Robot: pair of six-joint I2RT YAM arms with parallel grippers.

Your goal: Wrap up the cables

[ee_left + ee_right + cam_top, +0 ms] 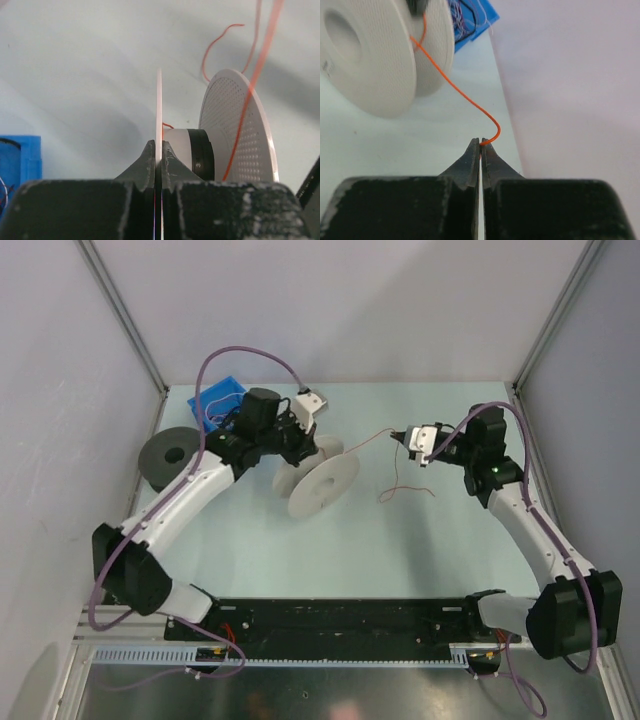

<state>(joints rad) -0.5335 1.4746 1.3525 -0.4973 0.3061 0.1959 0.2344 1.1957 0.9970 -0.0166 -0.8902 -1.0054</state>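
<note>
The orange cable (369,440) runs over the edge (325,484) of the white spool. My right gripper should keep hold of the cable until my left gripper lifts the spool, and then let go.
A white spool (322,480) with two perforated flanges is held tilted above the table. My left gripper (297,436) is shut on the edge of its near flange (159,107); the hub (186,150) and far flange (235,125) show to the right. A thin orange cable (368,440) runs from the spool to my right gripper (402,437), which is shut on it (480,144). The cable (451,85) leads in a slack curve from the spool (375,55) to the fingertips. Its loose tail (405,485) lies on the table below the right gripper.
A blue bin (220,402) holding wires sits at the back left, also visible in the right wrist view (470,20). A dark grey roll (168,455) stands at the left edge. Walls close in the table at the back and both sides.
</note>
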